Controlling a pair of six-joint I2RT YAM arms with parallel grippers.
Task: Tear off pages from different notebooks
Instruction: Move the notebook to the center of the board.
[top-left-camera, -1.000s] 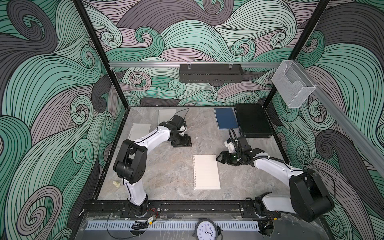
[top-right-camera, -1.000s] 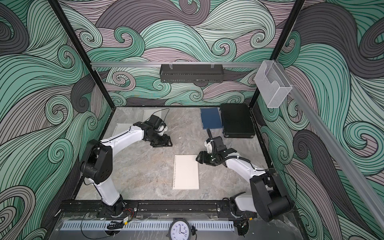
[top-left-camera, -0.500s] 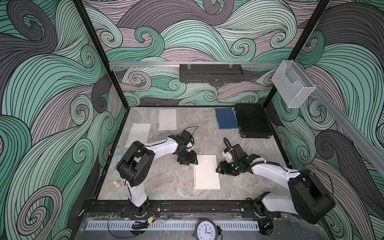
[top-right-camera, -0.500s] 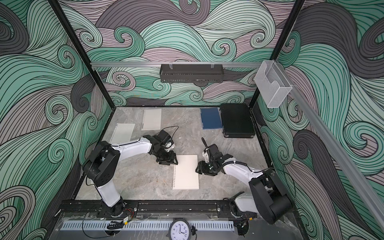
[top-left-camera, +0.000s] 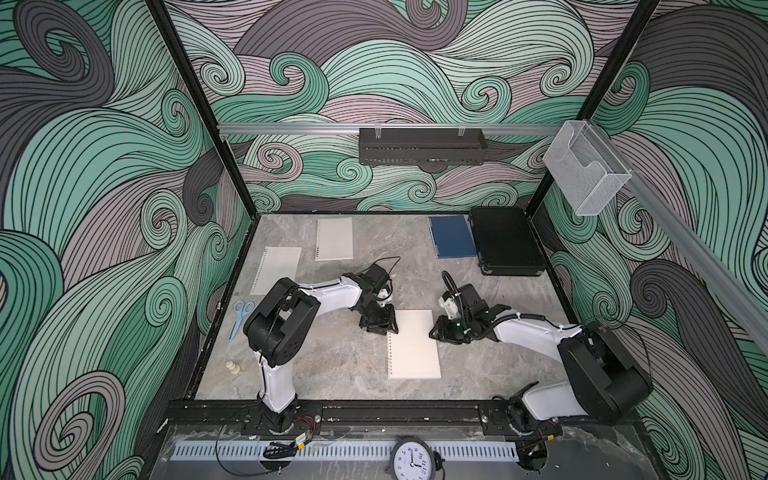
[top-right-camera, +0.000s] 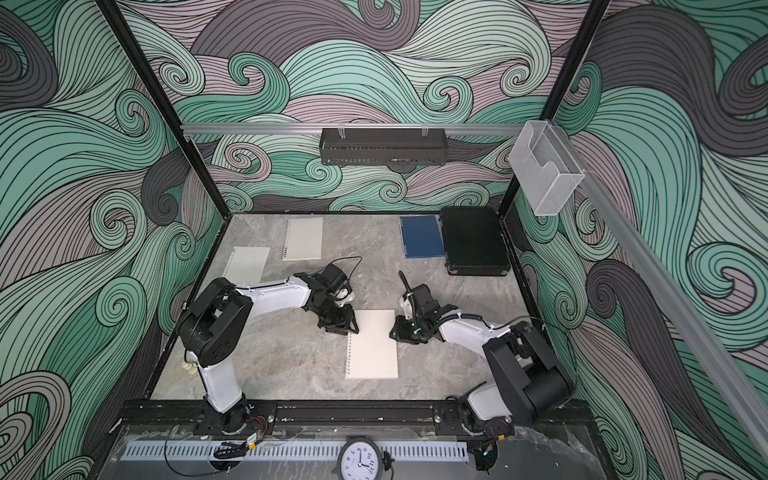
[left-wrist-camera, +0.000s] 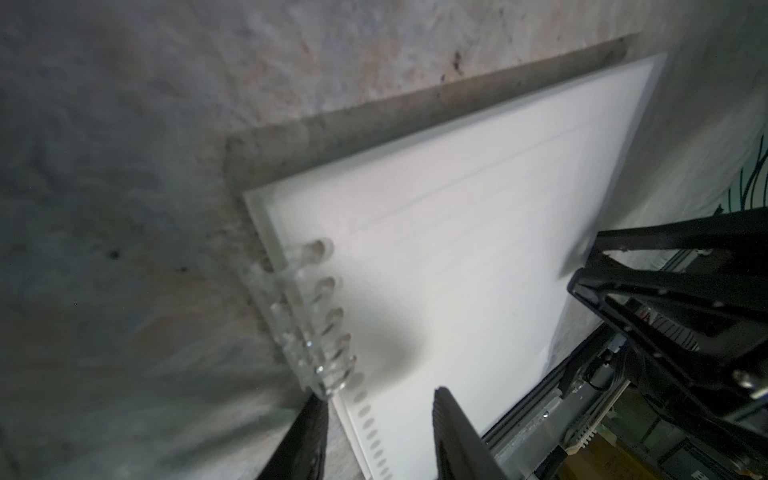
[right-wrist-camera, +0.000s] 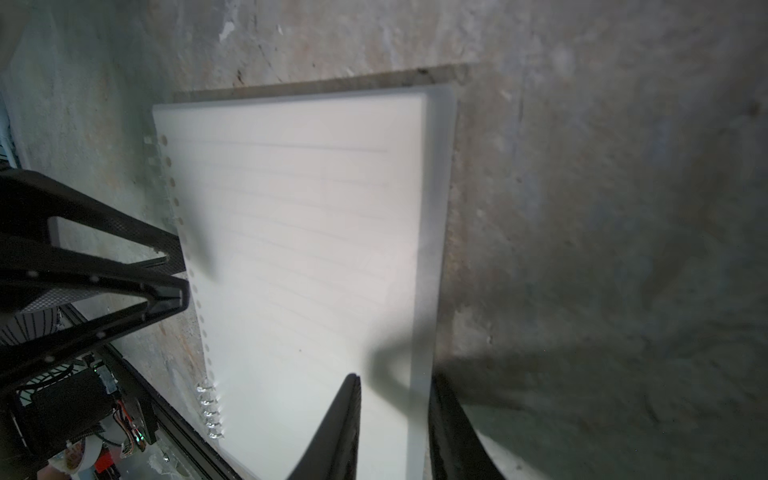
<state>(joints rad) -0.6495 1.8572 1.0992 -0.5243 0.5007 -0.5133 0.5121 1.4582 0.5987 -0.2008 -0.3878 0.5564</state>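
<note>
The cream notebook's pages lie under a frosted cover (top-left-camera: 413, 348), so my right gripper should open the cover from its free edge (top-left-camera: 438, 358) before I tear a page.
A cream notebook (top-left-camera: 413, 345) (top-right-camera: 372, 345) lies closed and flat mid-table under its frosted cover, its clear spiral along the left edge. My left gripper (top-left-camera: 380, 326) (left-wrist-camera: 379, 397) stands at its far spiral corner, jaws apart, with one finger (left-wrist-camera: 305, 436) outside the coil and the other over the page (left-wrist-camera: 457, 270). My right gripper (top-left-camera: 439, 332) (right-wrist-camera: 395, 376) straddles the notebook's right edge (right-wrist-camera: 419, 291) with a narrow gap between its jaws. A dark blue notebook (top-left-camera: 452, 237) lies at the back. Two spiral notebooks lie open back left: white and cream (top-left-camera: 333, 239).
A black hard case (top-left-camera: 507, 245) lies beside the blue notebook at the back right. Blue scissors (top-left-camera: 239, 318) and a small cream object (top-left-camera: 233, 369) sit by the left wall. A black shelf (top-left-camera: 422, 145) and a clear holder (top-left-camera: 586, 174) hang on the walls.
My left arm came from the back-left notebooks down to the cream notebook's spiral corner. My right gripper shifted onto its right edge. Both sets of jaws have narrowed.
</note>
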